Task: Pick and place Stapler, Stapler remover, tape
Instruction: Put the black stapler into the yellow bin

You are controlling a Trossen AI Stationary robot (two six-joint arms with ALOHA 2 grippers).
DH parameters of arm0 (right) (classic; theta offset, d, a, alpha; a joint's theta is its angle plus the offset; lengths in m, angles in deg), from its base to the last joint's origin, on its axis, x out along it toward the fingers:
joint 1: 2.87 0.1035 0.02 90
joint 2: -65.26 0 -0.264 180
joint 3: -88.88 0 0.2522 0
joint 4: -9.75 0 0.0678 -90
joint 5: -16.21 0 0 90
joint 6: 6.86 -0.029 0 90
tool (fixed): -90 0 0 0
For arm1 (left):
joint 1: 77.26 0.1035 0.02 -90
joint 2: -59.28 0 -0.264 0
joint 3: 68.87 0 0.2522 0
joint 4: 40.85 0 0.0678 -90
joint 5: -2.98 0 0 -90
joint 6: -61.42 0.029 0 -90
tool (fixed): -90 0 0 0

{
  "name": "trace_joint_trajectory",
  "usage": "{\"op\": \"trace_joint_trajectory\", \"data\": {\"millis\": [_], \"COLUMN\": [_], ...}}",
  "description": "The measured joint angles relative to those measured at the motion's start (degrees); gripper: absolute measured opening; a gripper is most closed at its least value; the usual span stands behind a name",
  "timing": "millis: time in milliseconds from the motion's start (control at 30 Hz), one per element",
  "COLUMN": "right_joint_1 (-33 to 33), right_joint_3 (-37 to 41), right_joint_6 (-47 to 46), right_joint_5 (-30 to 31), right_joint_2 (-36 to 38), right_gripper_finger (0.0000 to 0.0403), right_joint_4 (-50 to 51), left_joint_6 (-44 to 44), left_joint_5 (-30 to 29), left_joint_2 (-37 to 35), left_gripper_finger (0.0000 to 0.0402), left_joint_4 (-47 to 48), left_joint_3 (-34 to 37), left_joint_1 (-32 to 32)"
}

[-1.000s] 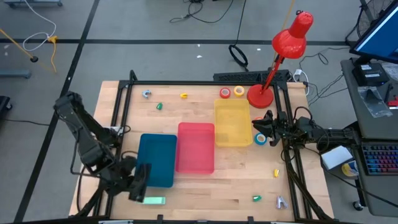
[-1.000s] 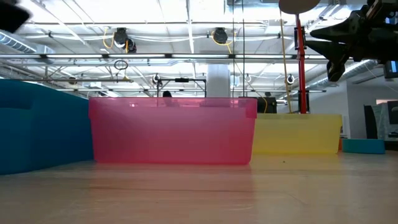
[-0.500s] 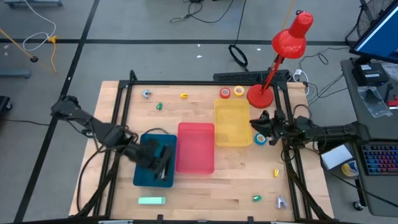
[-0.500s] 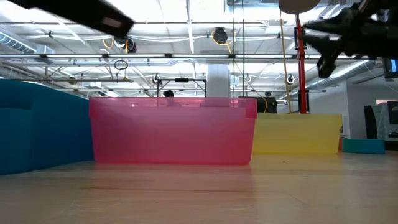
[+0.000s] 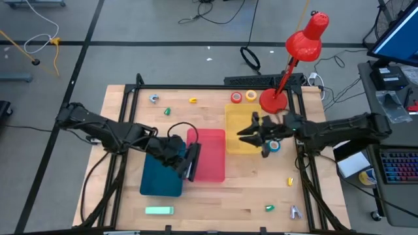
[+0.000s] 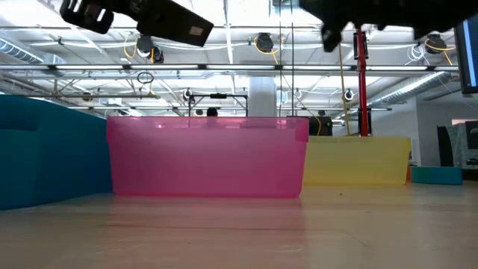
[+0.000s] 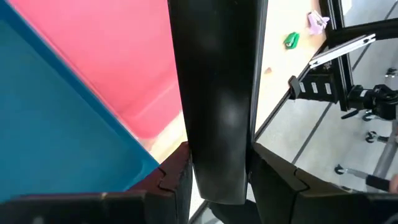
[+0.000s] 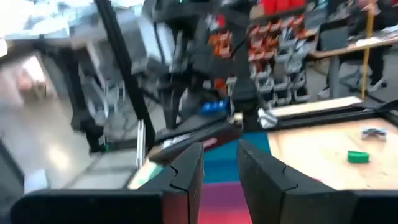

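My left gripper should turn the stapler (image 5: 192,163) back and offer its loose end (image 7: 217,18) to my right gripper, because the stapler slants across from my right gripper's open fingers.
My left gripper (image 5: 186,161) hangs over the seam between the blue tray (image 5: 159,176) and the pink tray (image 5: 210,156), shut on a black stapler (image 7: 217,93). The low view shows that stapler (image 6: 173,22) high above the trays. My right gripper (image 5: 250,134) hovers over the yellow tray (image 5: 241,117); its fingers (image 8: 186,171) stand a little apart with nothing between them. A blue tape roll (image 5: 275,146) lies right of the yellow tray. Red (image 5: 236,98) and yellow (image 5: 251,96) rolls lie at the far edge. Small claw-shaped removers, green (image 5: 270,208) and purple (image 5: 296,211), lie near right. My left gripper pinches the stapler between its two fingers, one on each long side (image 7: 214,177), close to one end. The fingers come slanting down from the table's left and lie across the stapler. It is lifted clear, tilted, above the edge of the blue and pink trays.
The red lamp's base (image 5: 273,100) stands at the far right, and its head leans over the far edge. A mint-green block (image 5: 159,210) lies near the front edge. More small pieces (image 5: 167,111) lie far left. Black frame rails run along the left and right table edges.
My left gripper has swung from the near left corner toward the right and far side, across the blue tray to the pink tray's edge. It rolled as it went and stayed shut on the stapler. My right gripper has risen and reached left from the right edge over the yellow tray.
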Motion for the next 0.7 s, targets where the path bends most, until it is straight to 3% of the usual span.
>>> {"op": "trace_joint_trajectory", "data": {"millis": [233, 400, 533, 700], "right_joint_1": [-0.13, -0.15, -0.15, -0.73], "right_joint_3": [-9.62, -17.74, -24.13, -30.67], "right_joint_6": [7.46, 8.46, 8.91, 10.03], "right_joint_5": [-2.03, -2.01, -2.01, -1.97], "right_joint_2": [-9.11, -14.24, -18.88, -23.08], "right_gripper_finger": [0.0089, 0.0095, 0.0119, 0.0171], "right_joint_4": [1.72, 9.5, 18.14, 21.84], "left_joint_6": [6.09, 9.94, 12.36, 16.6], "left_joint_5": [-1.07, -1.71, -2.6, -6.33], "left_joint_2": [-0.03, -0.03, -0.01, -0.03], "left_gripper_finger": [0.0129, 0.0129, 0.0129, 0.0129], "left_joint_4": [1.89, 5.76, 8.27, 11.8], "left_joint_3": [0.0, 0.0, -0.77, -4.87], "left_joint_1": [0.89, 1.6, 2.57, 2.62]}}
